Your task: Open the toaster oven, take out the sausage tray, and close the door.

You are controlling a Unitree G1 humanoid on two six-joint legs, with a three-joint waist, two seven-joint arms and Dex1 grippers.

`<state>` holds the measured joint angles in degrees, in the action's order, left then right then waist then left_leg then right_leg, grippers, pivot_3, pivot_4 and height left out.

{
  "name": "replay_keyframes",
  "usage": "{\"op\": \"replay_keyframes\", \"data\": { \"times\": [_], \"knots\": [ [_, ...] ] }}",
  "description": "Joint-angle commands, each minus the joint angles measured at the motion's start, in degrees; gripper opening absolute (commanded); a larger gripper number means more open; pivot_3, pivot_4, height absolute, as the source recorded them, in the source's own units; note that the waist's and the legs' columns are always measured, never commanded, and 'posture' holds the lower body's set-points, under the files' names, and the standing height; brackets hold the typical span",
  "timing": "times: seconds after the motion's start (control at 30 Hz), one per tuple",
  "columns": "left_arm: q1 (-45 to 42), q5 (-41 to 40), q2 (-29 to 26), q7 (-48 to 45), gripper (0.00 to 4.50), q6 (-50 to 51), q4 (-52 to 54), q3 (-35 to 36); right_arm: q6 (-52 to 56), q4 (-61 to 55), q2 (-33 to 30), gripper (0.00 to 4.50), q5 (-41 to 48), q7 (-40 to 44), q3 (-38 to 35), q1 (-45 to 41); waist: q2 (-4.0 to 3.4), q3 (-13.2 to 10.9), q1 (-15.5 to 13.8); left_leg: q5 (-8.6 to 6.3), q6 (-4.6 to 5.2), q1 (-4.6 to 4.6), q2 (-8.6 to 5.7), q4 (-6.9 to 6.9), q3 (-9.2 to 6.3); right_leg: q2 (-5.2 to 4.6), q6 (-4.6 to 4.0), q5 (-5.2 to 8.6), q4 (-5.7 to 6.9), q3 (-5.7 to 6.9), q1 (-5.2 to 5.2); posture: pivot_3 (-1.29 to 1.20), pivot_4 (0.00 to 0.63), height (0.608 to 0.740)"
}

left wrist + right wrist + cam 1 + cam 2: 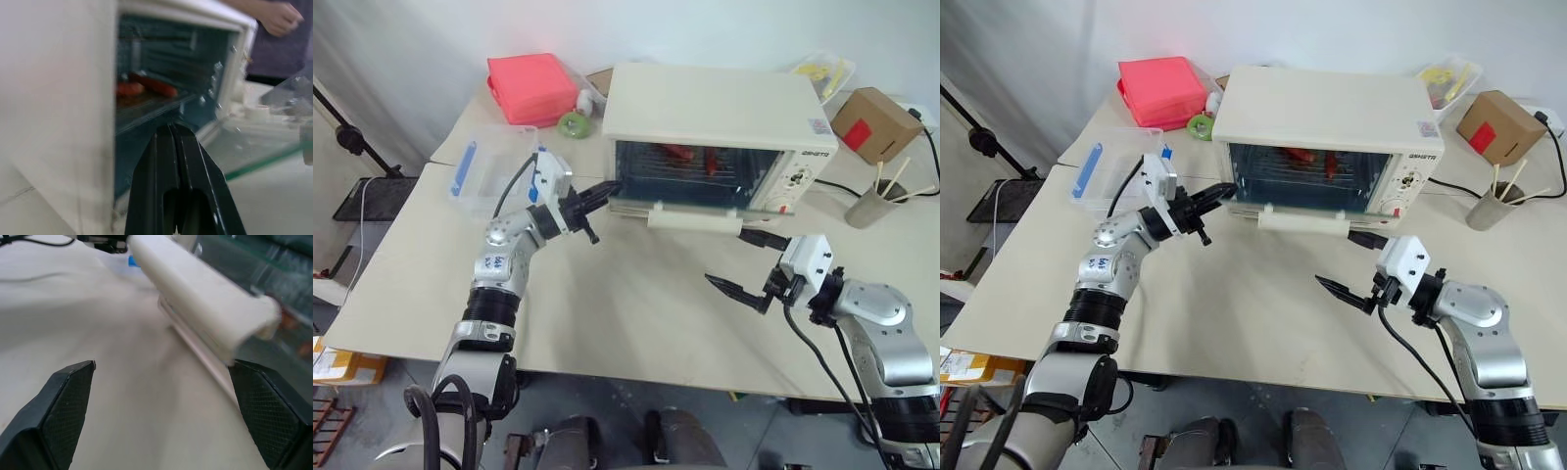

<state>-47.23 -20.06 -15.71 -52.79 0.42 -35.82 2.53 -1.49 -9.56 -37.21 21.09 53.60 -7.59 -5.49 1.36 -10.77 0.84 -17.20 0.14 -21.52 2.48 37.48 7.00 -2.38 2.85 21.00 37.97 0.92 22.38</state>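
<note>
The reddish sausages (710, 162) are loose and spread apart. They will come along but slide together when I carry the sausage tray (693, 170) out.
The cream-white toaster oven (715, 108) stands at the back of the table. Its glass door (254, 147) is only partly open, slanting up from its hinge, with the cream bar handle (695, 221) toward me. Inside, reddish sausages (146, 87) lie on the sausage tray (146, 102), whose edges are hard to make out. My left gripper (610, 187) is shut with nothing in it, its tip at the left front corner of the oven's opening. My right gripper (736, 262) stands open just in front of the handle's right end (215, 318), holding nothing.
A pink box (533, 86), a green tape roll (574, 123) and a clear blue-clipped container (494, 166) sit left of the oven. A cardboard box (876, 122) and a cup of sticks (871, 206) are on the right. A person's hand (279, 17) shows behind the oven.
</note>
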Motion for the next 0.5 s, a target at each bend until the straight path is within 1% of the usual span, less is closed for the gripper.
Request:
{"op": "replay_keyframes", "data": {
  "times": [0.03, 0.1, 0.17, 0.23, 0.3, 0.37, 0.4, 0.5],
  "knots": [
    [-1.08, 1.43, 1.29, -2.96, 0.01, -2.55, -1.63, -1.57, -2.97, -4.13, 0.31, 4.50, -0.21, -1.89, -3.67, 4.76, 0.00, 0.00, -0.60, 0.01, 0.01, -0.01, -0.02, 0.00, 0.00, -0.01, 0.00, 0.00, -0.02, -0.02, 0.00, 0.00, 0.150, 0.740],
    [0.46, 1.52, 1.37, -4.94, 0.01, -2.11, -0.51, -2.35, -4.48, -5.25, 1.35, 4.50, -1.28, -4.03, -6.01, 11.46, 0.00, 0.00, -0.80, -0.01, 0.04, -0.07, -0.03, 0.12, 0.01, -0.03, 0.01, 0.00, 0.00, -0.04, -0.01, 0.00, 0.150, 0.740],
    [1.68, 2.01, 1.20, -6.17, 0.01, -2.31, 0.42, -2.98, -5.07, -6.00, 2.20, 4.50, -1.57, -5.64, -7.61, 16.03, 0.00, 0.01, -0.95, -0.02, 0.06, -0.07, -0.03, 0.19, 0.00, -0.03, 0.01, 0.00, 0.01, -0.04, -0.02, 0.00, 0.150, 0.740],
    [3.95, 3.18, 0.04, -7.05, 0.01, -2.57, 1.59, -3.83, -6.96, -6.07, 3.59, 4.50, -3.38, -8.01, -11.00, 22.89, -0.01, 0.01, -0.87, -0.02, 0.06, -0.05, -0.02, 0.15, 0.01, -0.02, 0.01, 0.00, 0.02, -0.05, -0.03, 0.00, 0.150, 0.740],
    [5.56, 4.07, -0.77, -6.69, 0.01, -2.49, 2.49, -4.11, -7.95, -6.69, 4.01, 4.50, -4.56, -9.88, -13.47, 26.32, -0.01, 0.01, -0.58, -0.02, 0.05, -0.01, -0.02, 0.13, 0.03, -0.02, 0.01, 0.00, 0.03, -0.08, -0.04, 0.00, 0.150, 0.740],
    [7.44, 4.83, -1.29, -5.75, 0.01, -2.91, 3.56, -4.11, -7.31, -8.03, 4.02, 4.50, -5.08, -13.09, -15.96, 25.93, 0.00, 0.01, 0.21, -0.02, 0.04, 0.07, -0.01, 0.11, 0.16, 0.02, 0.01, 0.00, 0.09, -0.24, -0.03, 0.00, 0.150, 0.740],
    [8.83, 5.69, -1.63, -5.05, 0.01, -3.63, 4.25, -4.23, -6.33, -9.16, 3.26, 4.50, -5.73, -14.64, -16.74, 24.34, 0.00, 0.01, 0.71, -0.01, 0.03, 0.11, -0.01, 0.13, 0.19, 0.01, 0.01, 0.00, 0.15, -0.29, -0.04, 0.00, 0.150, 0.740],
    [12.18, 6.61, -2.11, -3.88, 0.01, -4.10, 7.17, -4.24, -4.02, -11.26, 1.05, 4.50, -7.47, -16.25, -15.90, 19.30, -0.01, 0.02, 1.17, 0.02, -0.01, 0.46, -0.01, 0.11, 0.22, 0.01, 0.02, -0.01, 0.34, -0.36, -0.24, 0.00, 0.150, 0.740]
  ]
}}
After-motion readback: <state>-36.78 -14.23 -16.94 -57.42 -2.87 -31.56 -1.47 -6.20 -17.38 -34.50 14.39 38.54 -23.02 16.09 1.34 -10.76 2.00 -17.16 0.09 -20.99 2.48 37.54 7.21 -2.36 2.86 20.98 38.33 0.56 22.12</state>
